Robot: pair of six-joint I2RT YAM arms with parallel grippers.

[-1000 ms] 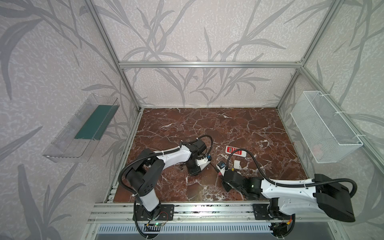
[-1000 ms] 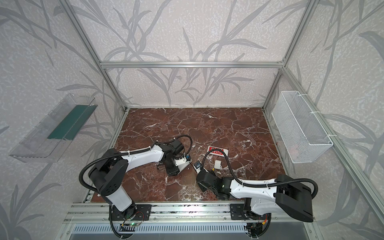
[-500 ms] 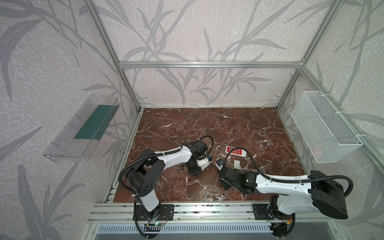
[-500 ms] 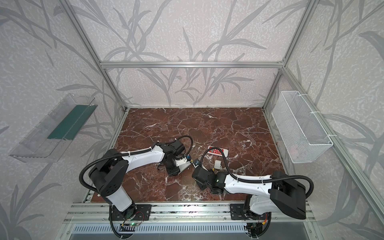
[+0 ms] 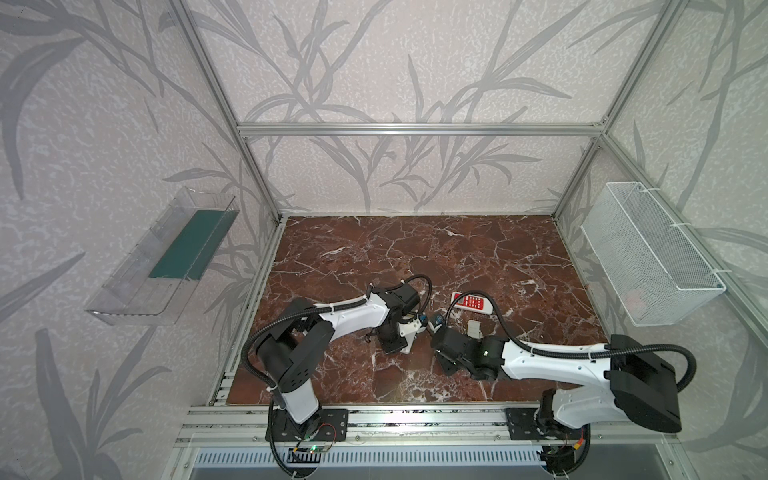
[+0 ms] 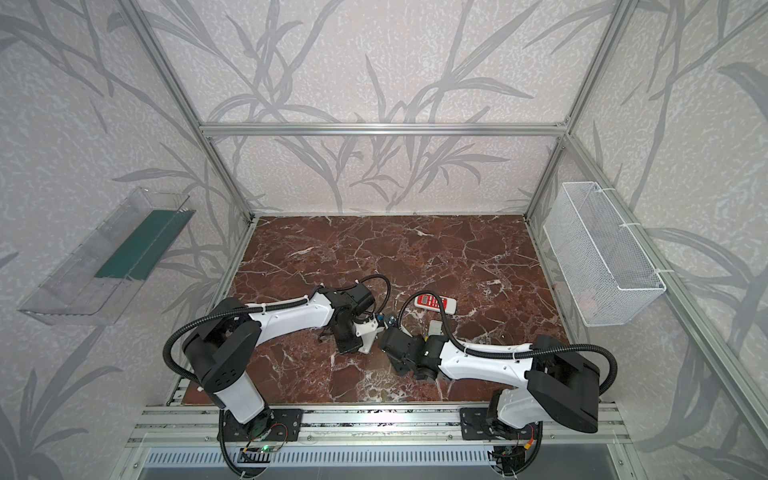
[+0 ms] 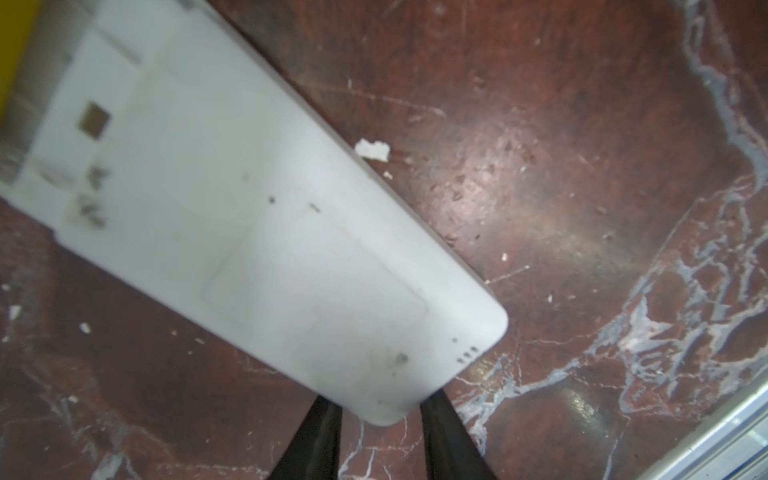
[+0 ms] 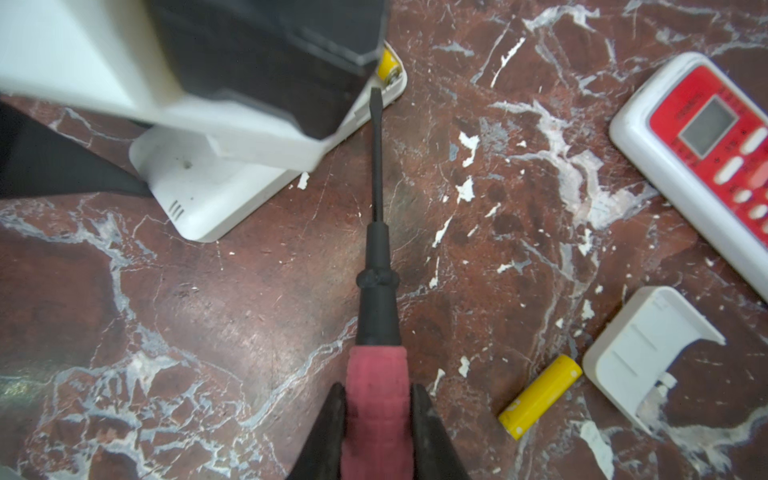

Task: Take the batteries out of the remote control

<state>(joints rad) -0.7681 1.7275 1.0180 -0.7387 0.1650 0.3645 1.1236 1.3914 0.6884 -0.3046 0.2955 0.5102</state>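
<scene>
Next, my left gripper opens and clamps both long sides before the screwdriver pries the battery, since I pinch just a corner of the slanted white remote (image 7: 380,406) control.
A white remote control (image 7: 257,232) lies face down on the marble, and just one corner of its rounded end sits between the fingers of my left gripper (image 7: 380,419), which pinch that corner. A yellow battery (image 8: 388,66) still sits in the open compartment at its other end, and shows as a yellow battery (image 7: 12,50) in the left wrist view. My right gripper (image 8: 378,399) is shut on the pink-red handle of a screwdriver (image 8: 376,232). The screwdriver's flat tip rests beside that battery. A second yellow battery (image 8: 540,397) lies loose on the floor.
A red-faced remote (image 5: 471,302) lies face up behind the right arm, also seen as the red-faced remote (image 8: 706,145). A white battery cover (image 8: 640,357) lies by the loose battery. A clear shelf (image 5: 166,266) hangs on the left wall and a wire basket (image 5: 648,257) on the right.
My right arm has moved its gripper slightly back and to the left, with the screwdriver tip still by the white remote. The left gripper's jaws have narrowed onto a corner of the white remote's end.
</scene>
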